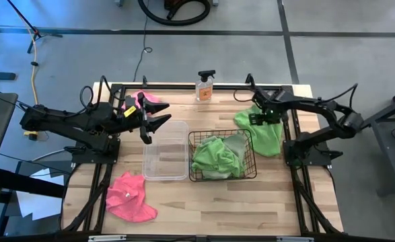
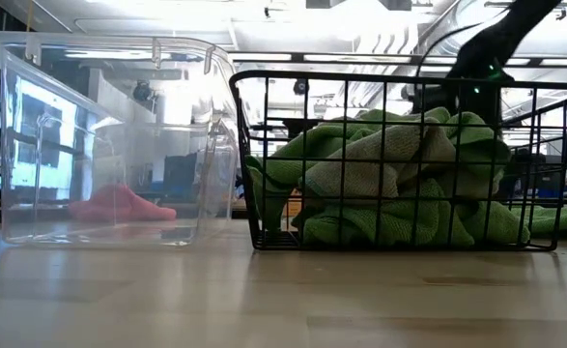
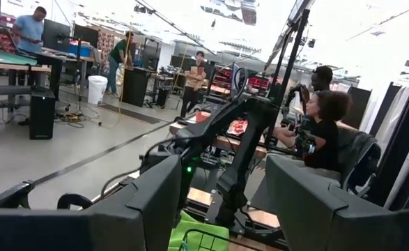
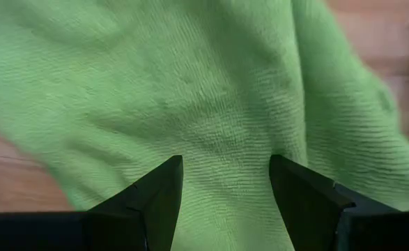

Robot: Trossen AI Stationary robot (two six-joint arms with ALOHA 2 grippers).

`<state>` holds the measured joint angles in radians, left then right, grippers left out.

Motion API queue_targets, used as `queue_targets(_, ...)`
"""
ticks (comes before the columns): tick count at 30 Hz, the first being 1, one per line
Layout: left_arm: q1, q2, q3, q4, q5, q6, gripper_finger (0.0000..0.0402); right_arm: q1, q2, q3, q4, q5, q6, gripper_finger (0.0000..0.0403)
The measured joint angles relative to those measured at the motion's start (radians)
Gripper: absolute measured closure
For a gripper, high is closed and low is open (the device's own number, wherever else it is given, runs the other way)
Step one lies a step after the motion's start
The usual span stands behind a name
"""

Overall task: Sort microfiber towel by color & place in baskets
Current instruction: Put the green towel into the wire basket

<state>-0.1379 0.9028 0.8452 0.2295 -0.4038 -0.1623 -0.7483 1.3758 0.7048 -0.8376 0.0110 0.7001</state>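
I keep lowering my right gripper until its fingers meet the green towel, and then close it. Its open fingers are on either side of a part of the cloth.
The clear tub stands at the table's middle. The black wire basket beside it holds green towels. One pink towel lies near the front left, and another pink towel lies at the far edge. A green towel lies flat to the right of the basket. My left gripper is open and empty, raised over the tub's far left corner. My right gripper is open, pointing down over that green towel's far part. My right gripper's open fingers stand close over the green towel from above, one on either side of a stretch of cloth. I cannot tell whether they touch it. The towel lies on the table.
A small spray bottle stands at the far edge, between the two arms. Bare wood shows along the near side. People sit and stand in the room beyond the table, seen in the left wrist view.
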Motion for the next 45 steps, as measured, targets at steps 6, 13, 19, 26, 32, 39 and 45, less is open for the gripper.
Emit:
queue_targets(6,0.000,0.000,0.000,0.008,-0.002,0.000,0.0202,0.000,-0.001,-0.096,0.095,-0.005,0.039,0.0190)
queue_targets(13,0.000,0.000,0.000,0.008,-0.002,-0.018,0.0202,0.001,-0.006,-0.141,0.121,0.004,0.058,0.0190)
queue_targets(19,0.000,0.000,0.000,0.008,-0.003,-0.019,0.0202,0.001,-0.005,-0.142,0.137,0.006,0.052,0.0192)
queue_targets(26,0.000,0.000,0.000,0.008,-0.005,-0.046,0.0202,0.001,-0.004,-0.144,0.130,0.019,0.052,0.0273)
queue_targets(32,0.000,0.000,0.000,0.008,-0.005,-0.071,0.0202,0.001,-0.003,-0.144,0.138,0.021,0.002,0.0389)
queue_targets(39,0.000,0.000,0.000,0.008,-0.005,-0.071,0.0202,0.000,-0.003,-0.144,0.136,0.015,0.001,0.0397)
queue_targets(45,0.000,0.000,0.000,0.008,-0.004,-0.071,0.0202,0.000,-0.003,-0.144,0.135,0.014,-0.010,0.0400)
